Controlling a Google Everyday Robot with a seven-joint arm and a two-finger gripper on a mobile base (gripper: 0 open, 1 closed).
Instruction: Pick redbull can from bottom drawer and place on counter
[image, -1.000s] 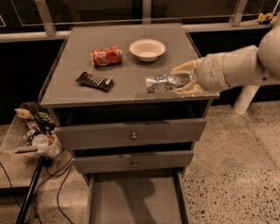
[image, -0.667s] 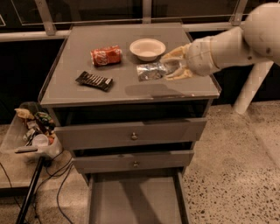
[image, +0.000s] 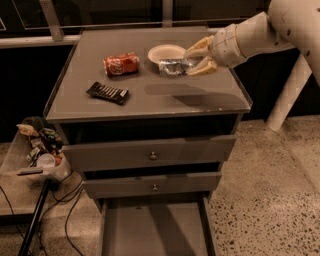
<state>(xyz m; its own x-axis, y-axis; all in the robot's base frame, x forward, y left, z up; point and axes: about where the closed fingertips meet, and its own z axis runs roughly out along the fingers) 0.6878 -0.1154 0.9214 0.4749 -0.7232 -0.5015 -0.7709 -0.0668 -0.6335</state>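
My gripper should move the redbull can back from the white bowl's front rim (image: 168, 58), where it hangs, and then lower it onto the clear counter in front (image: 165, 85).
My gripper (image: 196, 60) reaches in from the right over the counter (image: 150, 100). It is shut on the redbull can (image: 172, 67), a slim silvery can held on its side a little above the counter's back right part, just in front of a white bowl. The bottom drawer (image: 152, 232) is pulled out below, and its grey floor shows nothing on it.
A white bowl (image: 165, 52) stands at the back of the counter. A red soda can (image: 121, 64) lies on its side to the left. A dark snack bar (image: 107, 92) lies front left. Two knobbed drawers (image: 150, 154) are shut. A bin of clutter (image: 37, 150) and cables sit at left.
My gripper has carried the can up and back over the counter, from near the front right edge toward the white bowl.
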